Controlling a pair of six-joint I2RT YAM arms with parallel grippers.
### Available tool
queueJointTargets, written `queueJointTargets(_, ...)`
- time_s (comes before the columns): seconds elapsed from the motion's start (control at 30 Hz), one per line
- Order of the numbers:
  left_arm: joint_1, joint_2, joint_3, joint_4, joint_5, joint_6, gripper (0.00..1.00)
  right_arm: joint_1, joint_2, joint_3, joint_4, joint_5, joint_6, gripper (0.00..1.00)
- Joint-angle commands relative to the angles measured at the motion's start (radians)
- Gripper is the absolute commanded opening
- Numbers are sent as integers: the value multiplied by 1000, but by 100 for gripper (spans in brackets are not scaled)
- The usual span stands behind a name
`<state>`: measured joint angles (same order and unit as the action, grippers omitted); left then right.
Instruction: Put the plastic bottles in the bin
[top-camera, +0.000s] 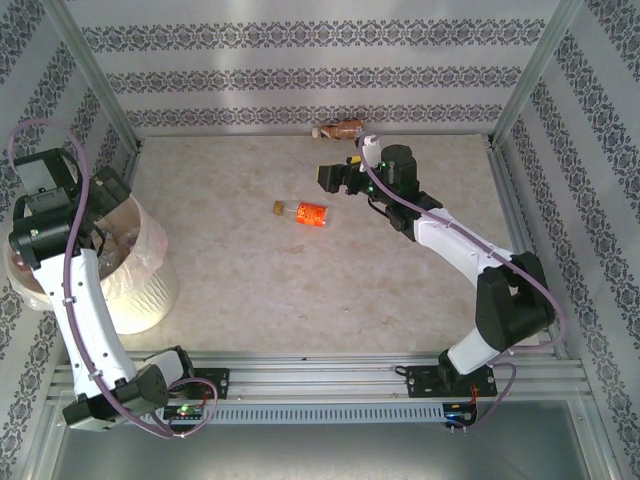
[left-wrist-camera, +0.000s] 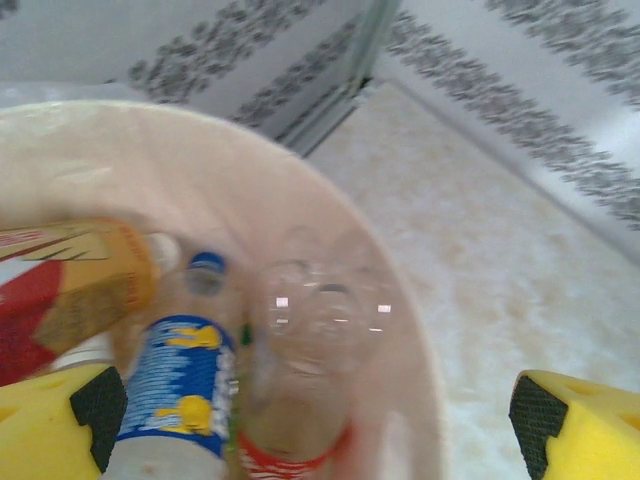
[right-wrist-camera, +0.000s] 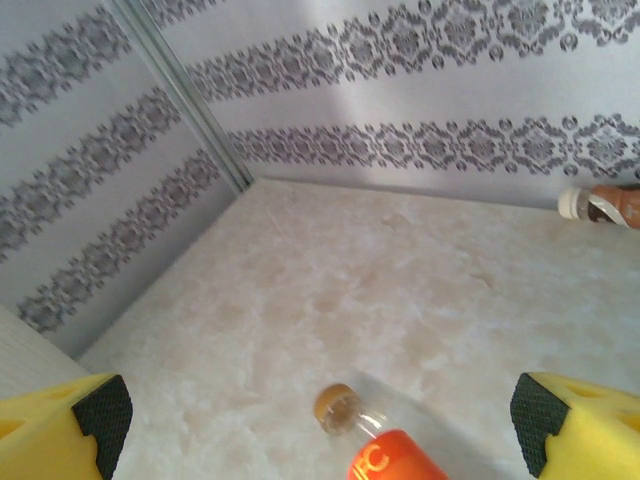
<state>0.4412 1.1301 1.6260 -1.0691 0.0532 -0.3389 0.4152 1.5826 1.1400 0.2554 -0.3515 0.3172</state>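
The orange-labelled bottle is lying clear of the brown bottle, so the robot's right gripper should now go down with its fingers open until they are on both sides of the orange label, then close.
My left gripper hangs open over the bin, nothing between its yellow fingers. Inside the bin lie several plastic bottles: a blue-labelled one, a clear one with a red band, blurred, and one with a yellow-red label. The bin stands at the table's left edge. An orange-labelled bottle lies on its side mid-table. My right gripper is open just behind and right of it; its brown cap sits well below the spread fingers, untouched. A brown bottle lies by the back wall.
Patterned walls and metal posts enclose the table on three sides. A clear plastic liner drapes over the bin's rim. The left arm leans over the bin. The marble-look tabletop lies open between the bin and the right arm.
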Motion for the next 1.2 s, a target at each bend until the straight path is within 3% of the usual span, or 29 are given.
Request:
queueJointTargets(0.0, -55, -4, -11, 91, 120, -69, 100, 15, 16, 45, -73, 6, -139, 98)
queueJointTargets(0.37, -413, 95, 15, 215, 106, -124, 100, 23, 97, 136, -291, -10, -403, 98)
queueJointTargets(0.6, -573, 200, 22, 315, 135, -141, 100, 25, 182, 241, -471, -24, -529, 98)
queueJointTargets(0.87, -624, 242, -71, 477, 211, -217, 100, 37, 374, 464, -721, 1, -507, 97)
queueJointTargets(1.17, -628, 253, -112, 497, 215, -232, 100, 82, 568, 644, -816, 40, -422, 96)
